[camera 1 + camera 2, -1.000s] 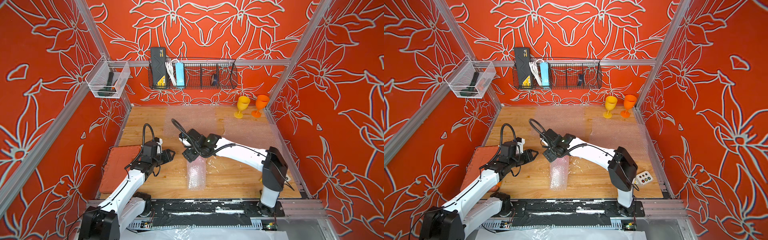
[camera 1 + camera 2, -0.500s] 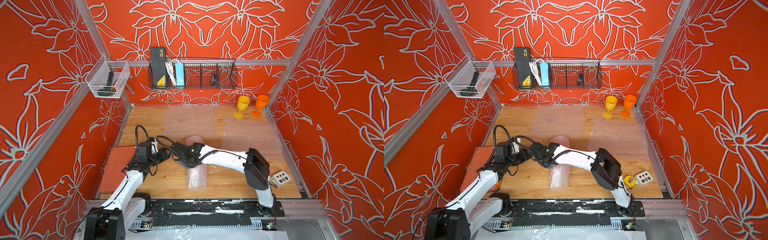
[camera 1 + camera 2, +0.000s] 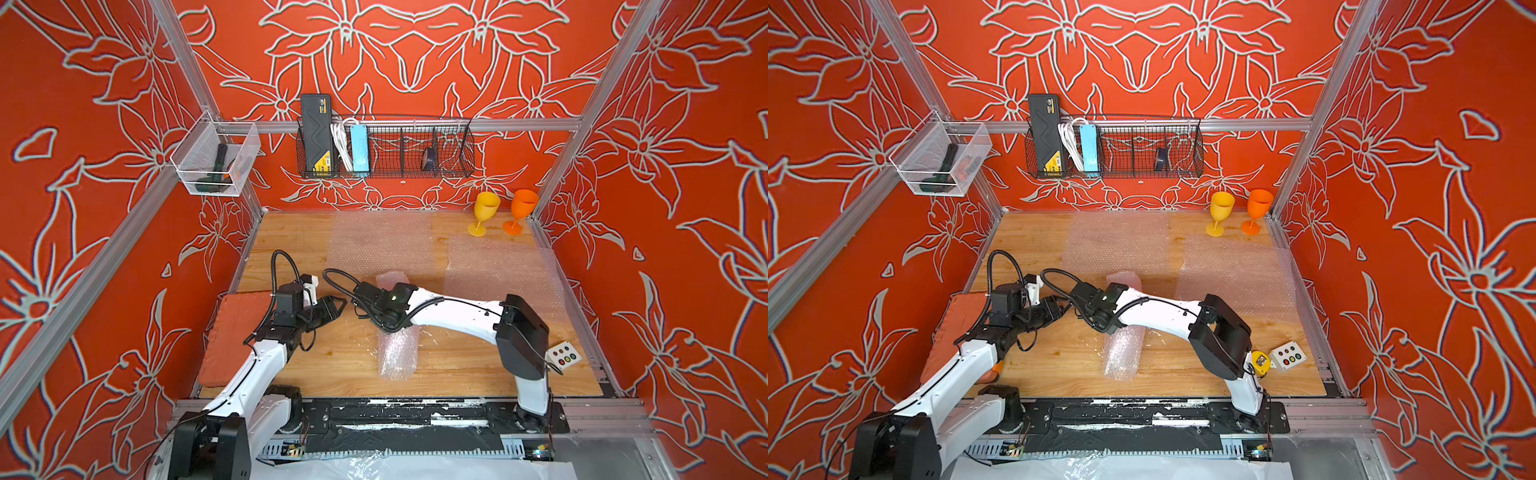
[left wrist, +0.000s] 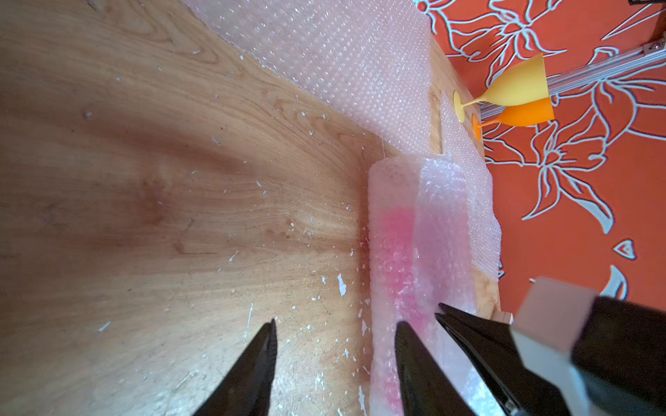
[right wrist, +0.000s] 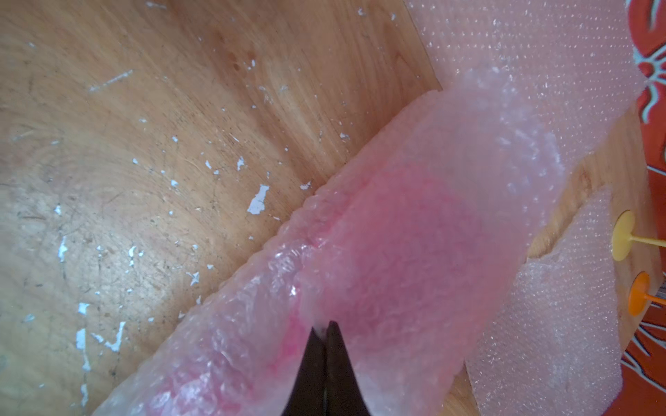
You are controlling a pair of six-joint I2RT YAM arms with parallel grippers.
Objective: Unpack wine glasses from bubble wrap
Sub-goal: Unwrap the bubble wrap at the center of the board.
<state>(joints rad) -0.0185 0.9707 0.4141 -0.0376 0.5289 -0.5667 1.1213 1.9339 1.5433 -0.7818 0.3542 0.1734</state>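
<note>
The bubble wrap's loose edge (image 5: 312, 301) is folded over the pink wine glass. Next, my right gripper peels that edge back while my left gripper pulls the layer (image 5: 222, 346) underneath.
A roll of bubble wrap (image 3: 397, 351) lies mid-table with a pink wine glass (image 5: 414, 230) blurred inside it. My right gripper (image 5: 326, 324) is shut, pinching the loose edge of the bubble wrap on top of the roll; its tips also show in the left wrist view (image 4: 441, 309). In the top views the right wrist (image 3: 390, 301) hides that grip. My left gripper (image 4: 337, 326) stands open just left of the roll, one finger (image 4: 414, 360) over its side, holding nothing. The yellow glass (image 3: 484, 212) and orange glass (image 3: 521, 210) stand upright at the back right.
Two flat bubble wrap sheets lie at the back (image 3: 380, 245) and right (image 3: 498, 270). A red-brown hard case (image 3: 237, 332) sits along the left edge, a button box (image 3: 563, 357) at the front right. A wire basket (image 3: 386, 149) and clear bin (image 3: 216, 160) hang on the walls.
The right gripper has closed on the wrap's edge after swinging left over the roll and coming back a little. The left gripper has stayed open beside the roll.
</note>
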